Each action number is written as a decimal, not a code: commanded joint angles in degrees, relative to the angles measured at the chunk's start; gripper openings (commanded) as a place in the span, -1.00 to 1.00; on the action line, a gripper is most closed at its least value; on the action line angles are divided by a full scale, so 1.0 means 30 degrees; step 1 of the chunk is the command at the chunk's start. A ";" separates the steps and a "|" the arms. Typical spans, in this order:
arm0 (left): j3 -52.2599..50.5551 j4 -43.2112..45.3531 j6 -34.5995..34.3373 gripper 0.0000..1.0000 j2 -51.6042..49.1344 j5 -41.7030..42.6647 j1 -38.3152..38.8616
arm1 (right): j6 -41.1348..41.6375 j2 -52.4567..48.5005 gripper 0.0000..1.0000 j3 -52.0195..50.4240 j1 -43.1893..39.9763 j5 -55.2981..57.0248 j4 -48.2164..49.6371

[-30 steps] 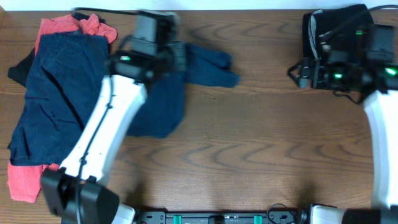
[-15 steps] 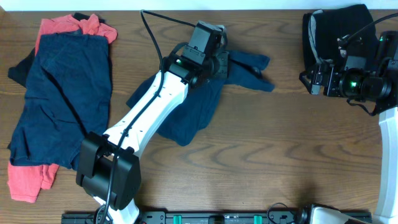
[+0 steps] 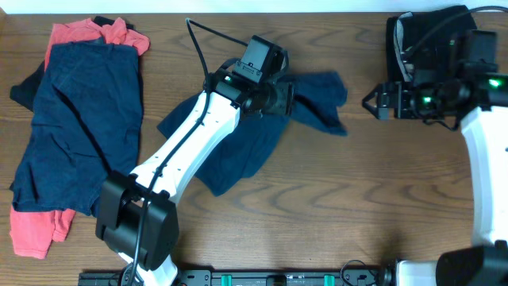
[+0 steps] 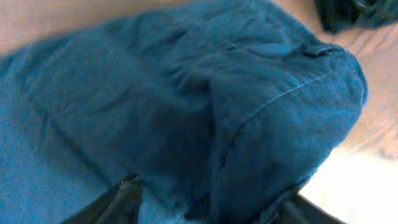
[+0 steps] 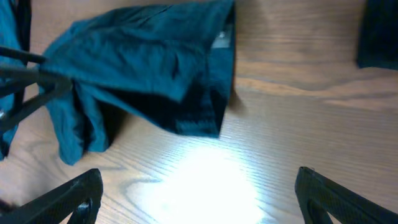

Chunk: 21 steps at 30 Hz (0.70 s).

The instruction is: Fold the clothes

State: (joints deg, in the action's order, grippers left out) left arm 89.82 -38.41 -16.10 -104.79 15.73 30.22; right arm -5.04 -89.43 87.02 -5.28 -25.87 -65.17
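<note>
The navy garment is bunched at its middle (image 3: 272, 125) under my left gripper, so my right gripper should grab the hem end (image 3: 340, 129) and my left gripper should grab the opposite end.
A navy garment (image 3: 238, 155) lies rumpled across the table's middle, its right end (image 3: 321, 95) spread toward the right arm. My left gripper (image 3: 286, 97) sits low over its upper middle. In the left wrist view the fingers pinch bunched navy fabric (image 4: 186, 93) between them, so the left gripper (image 4: 208, 208) is holding the garment. My right gripper (image 3: 373, 103) hovers just right of the garment, open, with only bare wood between its fingertips (image 5: 202, 199). The right wrist view shows the garment's hem end (image 5: 143, 56) ahead of it.
A pile of clothes lies at the far left: a navy piece (image 3: 79, 119) on top, coral-red ones (image 3: 79, 33) under it and sticking out at the bottom (image 3: 32, 230). Black folded clothes (image 3: 421, 36) sit at the back right, behind the right arm.
The left arm swung right from the pile, dragging the navy garment to the middle, and its jaws still grip it. The right gripper has shifted left toward the garment.
</note>
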 commanded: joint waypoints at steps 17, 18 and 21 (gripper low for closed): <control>0.0350 -0.9428 0.5916 0.46 0.0998 -0.1115 -0.0517 | 0.2565 -0.4969 0.95 0.0066 0.3883 0.1617 0.0124; 0.0291 -0.9865 0.6062 0.46 0.0998 -0.1115 -0.0532 | 0.2834 -0.5093 0.96 0.0029 0.3898 0.2018 0.0036; -0.0211 -1.0856 0.6098 0.45 0.0998 -0.1494 -0.0554 | 0.3417 -0.5195 0.96 -0.0503 0.3905 0.2761 0.0219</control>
State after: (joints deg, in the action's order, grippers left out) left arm 89.80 -69.67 0.14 -102.89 12.91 28.80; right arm 1.96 -104.64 86.54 6.13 -21.37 -64.66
